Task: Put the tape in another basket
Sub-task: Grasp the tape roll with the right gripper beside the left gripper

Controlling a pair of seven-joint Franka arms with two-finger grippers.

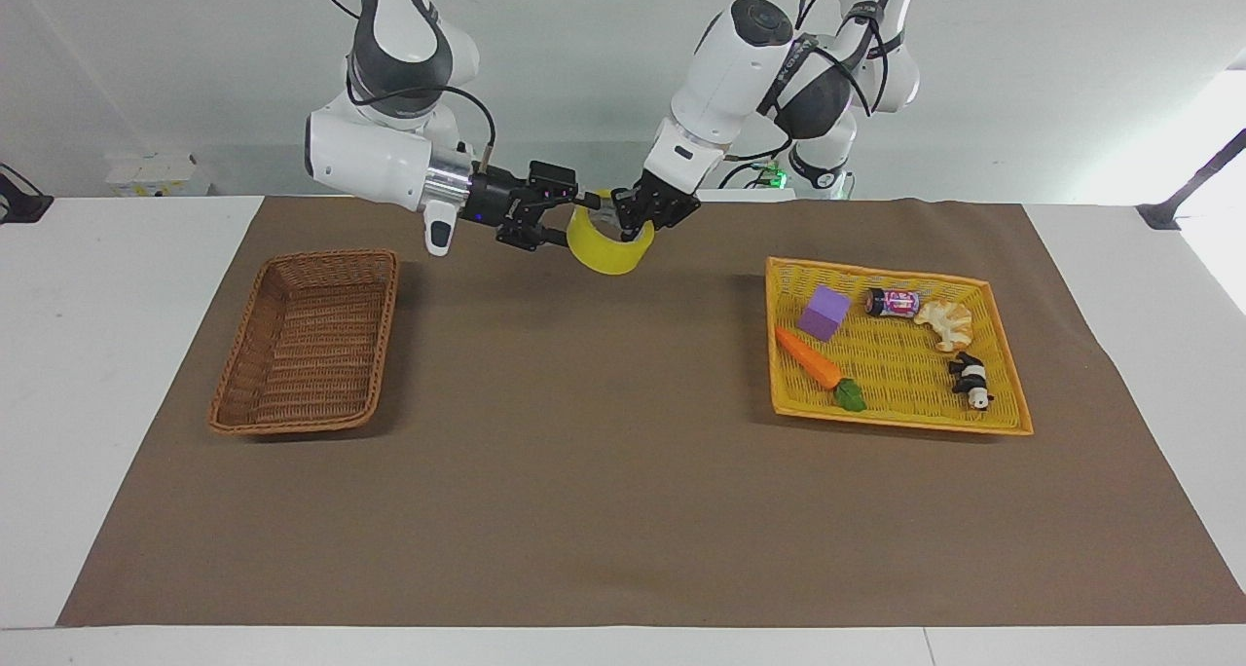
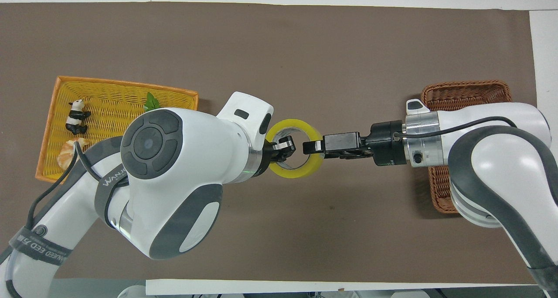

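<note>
My right gripper will tip the tape [image 2: 296, 173] onto its round edge when I lower it, because the gripper meets the tape at one side of its ring [image 2: 318, 142].
The yellow tape [image 1: 608, 249] hangs in the air over the mat's middle, near the robots' edge; it shows as a ring in the overhead view [image 2: 301, 171]. My left gripper [image 1: 631, 220] is shut on the tape's wall, with one finger inside the ring [image 2: 285, 143]. My right gripper [image 1: 574, 220] reaches in level from the brown basket's end. It is open, with one finger above and one below the tape's wall [image 2: 313, 146]. The dark brown wicker basket [image 1: 304, 345] sits empty at the right arm's end and is partly hidden by the right arm in the overhead view [image 2: 466, 90].
A yellow-orange woven tray [image 1: 896, 415] lies at the left arm's end. It holds a purple block [image 1: 825, 312], a carrot [image 1: 813, 359], a small can [image 1: 893, 303], a pale shell-like toy [image 1: 944, 323] and a panda [image 1: 971, 379]. A brown mat [image 1: 584, 471] covers the table.
</note>
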